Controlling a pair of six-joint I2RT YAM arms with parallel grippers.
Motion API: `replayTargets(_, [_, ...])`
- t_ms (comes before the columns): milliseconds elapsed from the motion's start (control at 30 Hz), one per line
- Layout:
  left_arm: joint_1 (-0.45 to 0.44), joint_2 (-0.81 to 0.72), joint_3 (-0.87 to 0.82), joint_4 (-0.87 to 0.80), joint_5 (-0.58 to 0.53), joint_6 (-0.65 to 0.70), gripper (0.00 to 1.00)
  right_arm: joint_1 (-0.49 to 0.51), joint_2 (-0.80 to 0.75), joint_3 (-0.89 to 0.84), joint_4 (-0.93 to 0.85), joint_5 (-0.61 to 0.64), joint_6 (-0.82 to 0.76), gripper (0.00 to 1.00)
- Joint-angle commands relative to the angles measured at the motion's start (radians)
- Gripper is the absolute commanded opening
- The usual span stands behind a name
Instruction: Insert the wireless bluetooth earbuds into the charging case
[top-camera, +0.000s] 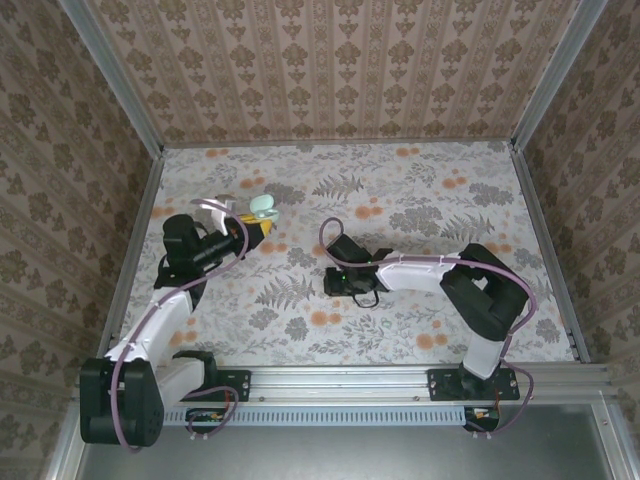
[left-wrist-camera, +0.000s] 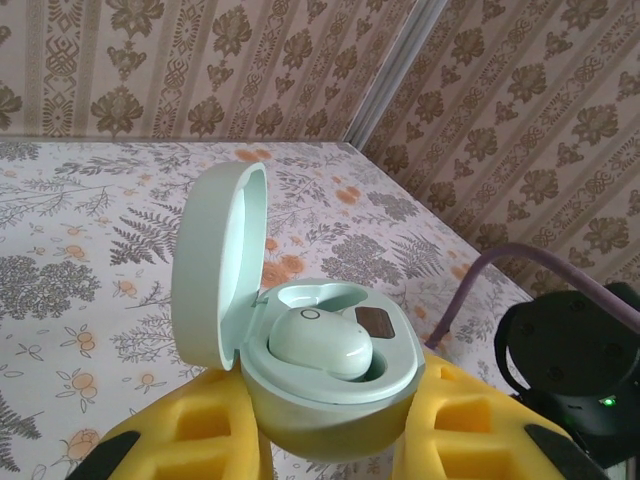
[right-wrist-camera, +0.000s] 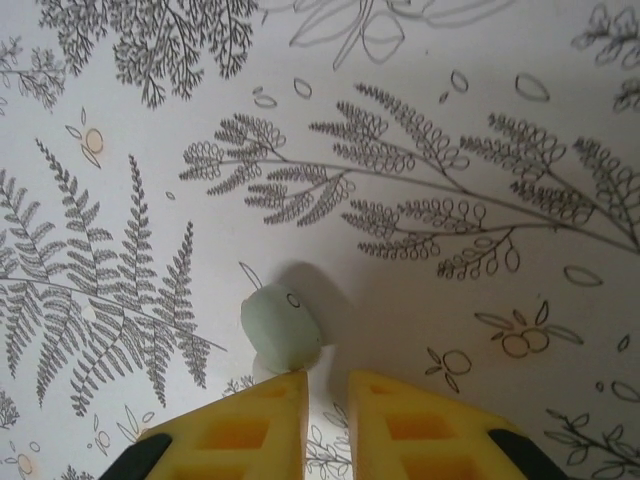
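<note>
The second earbud (right-wrist-camera: 280, 328) is outside the narrow gap of the robot's right gripper, so the robot should open that gripper wider and move its fingers around the earbud before it closes them.
My left gripper (top-camera: 257, 226) is raised over the left side of the table, shut on the mint-green charging case (top-camera: 263, 207). In the left wrist view the case (left-wrist-camera: 330, 395) sits between the yellow fingers (left-wrist-camera: 175, 435) with its lid (left-wrist-camera: 215, 265) swung open to the left. One earbud (left-wrist-camera: 318, 343) lies in a well; the other well behind it is empty. My right gripper (top-camera: 335, 283) is low over the table's middle. In the right wrist view the second earbud (right-wrist-camera: 281, 327) lies on the table, touching the left fingertip (right-wrist-camera: 285, 390). The right gripper (right-wrist-camera: 327, 385) stands open by a narrow gap, nothing in it.
The floral-print table (top-camera: 420, 200) is walled by patterned panels with metal rails (top-camera: 540, 240) at the edges. The right arm's black body (left-wrist-camera: 570, 370) and purple cable (left-wrist-camera: 480, 285) lie close to the right of the held case.
</note>
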Motion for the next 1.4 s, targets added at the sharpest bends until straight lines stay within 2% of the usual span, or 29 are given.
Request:
replayTargets(0, [-0.004,-0.028,-0.015,-0.016,0.0,0.033,0.13,-0.005,0.008,0.048,-0.049,0.014,-0.013,0.22])
replayTargets(233, [-0.006,-0.035,-0.027,-0.011,-0.004,0.032,0.13,-0.004,-0.013,0.067,-0.073,0.019,-0.02,0.28])
replayTargets(667, [-0.007,-0.038,-0.024,-0.007,0.009,0.018,0.13,-0.003,0.083,0.241,-0.264,0.077,-0.238,0.32])
replayTargets(900, [-0.009,-0.05,-0.023,-0.024,0.004,0.024,0.13,-0.004,0.148,0.299,-0.312,0.054,-0.326,0.34])
replayTargets(1367, [-0.011,-0.038,-0.019,-0.026,-0.001,0.035,0.14,-0.003,0.209,0.329,-0.333,0.012,-0.345,0.35])
